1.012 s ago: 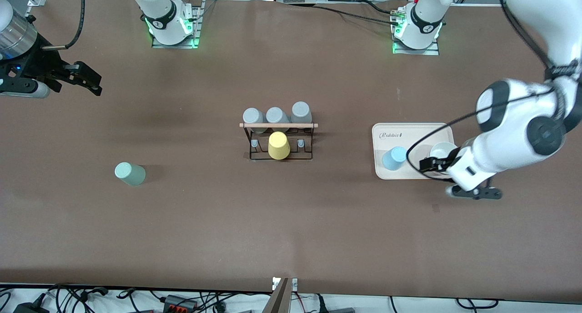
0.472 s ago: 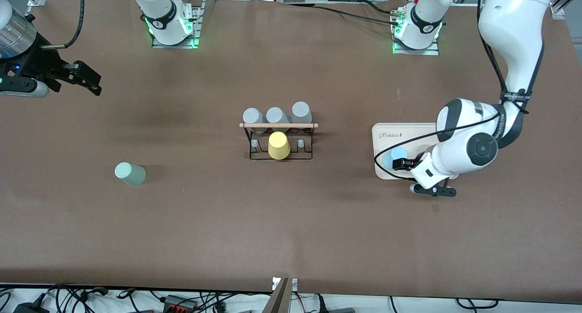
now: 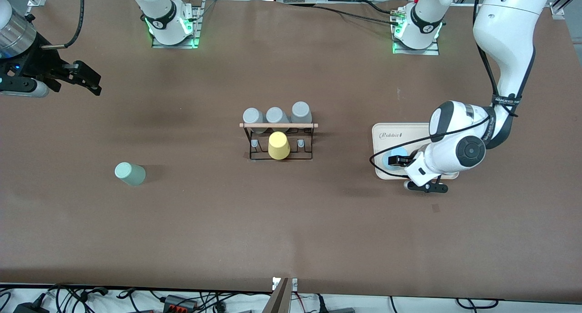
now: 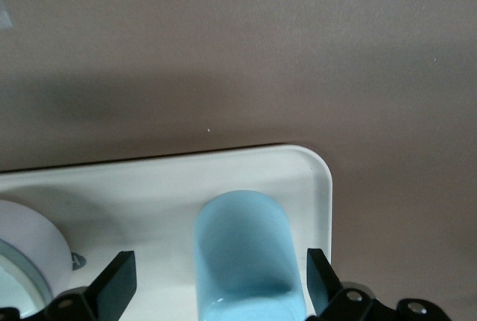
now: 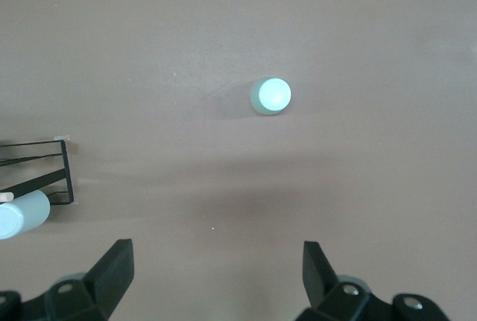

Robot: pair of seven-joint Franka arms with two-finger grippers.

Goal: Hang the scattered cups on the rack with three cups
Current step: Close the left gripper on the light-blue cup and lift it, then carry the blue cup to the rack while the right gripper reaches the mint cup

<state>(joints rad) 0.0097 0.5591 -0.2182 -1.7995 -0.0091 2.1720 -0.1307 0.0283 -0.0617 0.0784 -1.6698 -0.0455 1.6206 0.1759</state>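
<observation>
The yellow cup [image 3: 278,146] tips outward on the rack, so the light blue cup [image 3: 393,157] should come to rest with the same tilt when I hang it up.
The light blue cup [image 3: 389,160] stands on the cream tray [image 3: 409,130] at the left arm's end. My left gripper [image 3: 396,160] is open and low over the tray, with a finger on each side of the cup [image 4: 246,246] and a gap to each. In the left wrist view the gripper [image 4: 218,280] straddles it. The sage-green cup [image 3: 129,173] stands alone on the table toward the right arm's end. My right gripper [image 3: 92,82] is open and empty, waiting high over that end; its wrist view [image 5: 216,269] shows the green cup [image 5: 270,96]. The black wire rack [image 3: 278,125] is at mid-table.
The rack holds three grey cups [image 3: 276,115] on its farther side and a yellow cup [image 3: 278,145] on its nearer side. A white cup [image 4: 22,250] stands on the tray [image 4: 149,187] beside the blue cup. A corner of the rack [image 5: 65,176] shows in the right wrist view.
My left arm has swung across the tray toward the right arm's end and lowered, bringing its open fingers around the blue cup. The right arm has not moved.
</observation>
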